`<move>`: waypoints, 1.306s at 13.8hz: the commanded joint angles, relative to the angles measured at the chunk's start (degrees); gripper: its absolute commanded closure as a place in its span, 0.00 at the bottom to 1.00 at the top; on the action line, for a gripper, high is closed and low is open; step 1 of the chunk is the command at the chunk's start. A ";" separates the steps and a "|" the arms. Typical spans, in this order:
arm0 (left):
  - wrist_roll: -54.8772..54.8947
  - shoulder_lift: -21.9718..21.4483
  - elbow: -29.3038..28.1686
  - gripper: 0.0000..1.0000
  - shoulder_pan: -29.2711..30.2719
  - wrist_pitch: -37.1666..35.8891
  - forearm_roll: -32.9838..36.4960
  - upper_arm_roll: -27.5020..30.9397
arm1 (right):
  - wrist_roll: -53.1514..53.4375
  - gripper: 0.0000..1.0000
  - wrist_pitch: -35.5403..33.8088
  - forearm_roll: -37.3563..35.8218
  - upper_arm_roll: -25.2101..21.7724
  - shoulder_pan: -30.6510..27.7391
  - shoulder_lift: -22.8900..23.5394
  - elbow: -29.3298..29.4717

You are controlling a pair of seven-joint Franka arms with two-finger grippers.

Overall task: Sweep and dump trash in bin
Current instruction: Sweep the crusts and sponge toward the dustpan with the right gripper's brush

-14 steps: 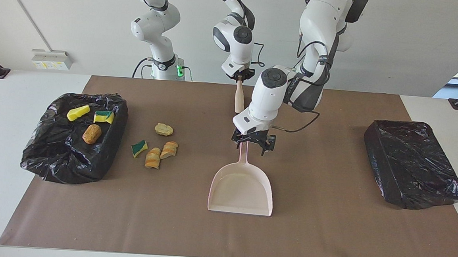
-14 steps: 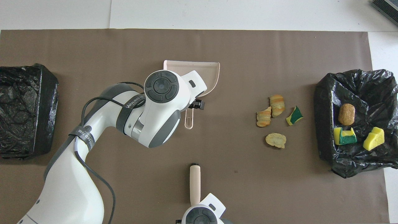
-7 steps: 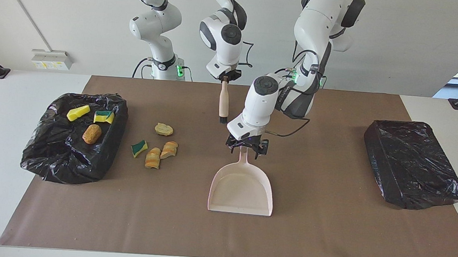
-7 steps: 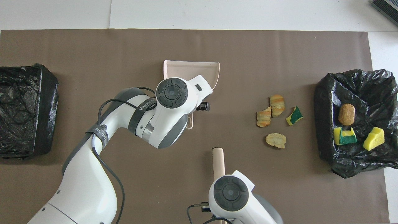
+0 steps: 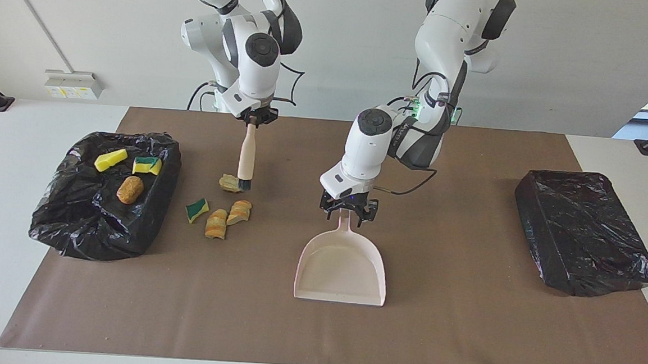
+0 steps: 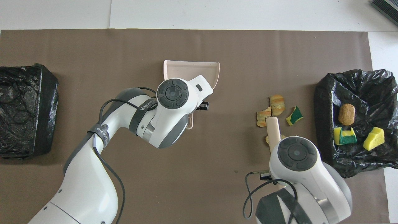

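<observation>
The pink dustpan's open edge (image 5: 339, 300) is pointing past the bread chunks, so next my left gripper turns the dustpan toward them while my right gripper sweeps from the bin's side.
The pink dustpan (image 5: 341, 267) lies flat mid-mat, its handle (image 5: 344, 224) pointing toward the robots. My left gripper (image 5: 347, 209) sits down over the handle's end, straddling it. My right gripper (image 5: 255, 118) is shut on the top of a wooden-handled brush (image 5: 246, 152), which hangs with its bristles beside a tan chip of trash (image 5: 227, 183). Farther from the robots lie a green-and-yellow sponge piece (image 5: 197, 209) and two bread chunks (image 5: 216, 223) (image 5: 239, 211). The bin (image 5: 150, 216), a black-bagged tray at the right arm's end, holds two sponge scraps and a brown chunk (image 5: 130, 189).
A second black-bagged tray (image 5: 585, 232) sits at the left arm's end of the table. A brown mat (image 5: 461, 336) covers the table. In the overhead view the brush handle (image 6: 273, 130) partly covers the tan chip and pokes out toward the bread chunks (image 6: 276, 104).
The right arm has swung the brush from mid-table toward its own end and raised it, the bristles now beside the tan chip. The left gripper has settled lower on the dustpan handle.
</observation>
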 commanded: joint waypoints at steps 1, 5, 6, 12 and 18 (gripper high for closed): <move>-1.18 -0.22 -0.25 0.44 -1.17 0.62 1.37 1.03 | -4.53 1.00 -3.00 -8.58 0.93 -4.33 7.00 6.83; 0.13 -0.31 0.37 1.00 -0.38 0.79 13.41 1.21 | -13.06 1.00 -3.46 -21.53 0.76 -6.96 12.21 8.35; 1.10 -0.48 0.28 1.00 -0.29 0.80 13.50 1.12 | -13.50 1.00 -1.97 -22.93 0.76 -8.10 12.39 8.09; 7.69 -1.54 0.01 1.00 -0.11 -3.68 13.24 1.03 | -11.49 1.00 2.44 -22.96 1.02 -9.61 15.90 6.68; 19.52 -2.85 -0.42 1.00 1.29 -5.18 13.15 1.03 | -11.92 1.00 1.82 2.68 1.11 -5.67 16.78 7.38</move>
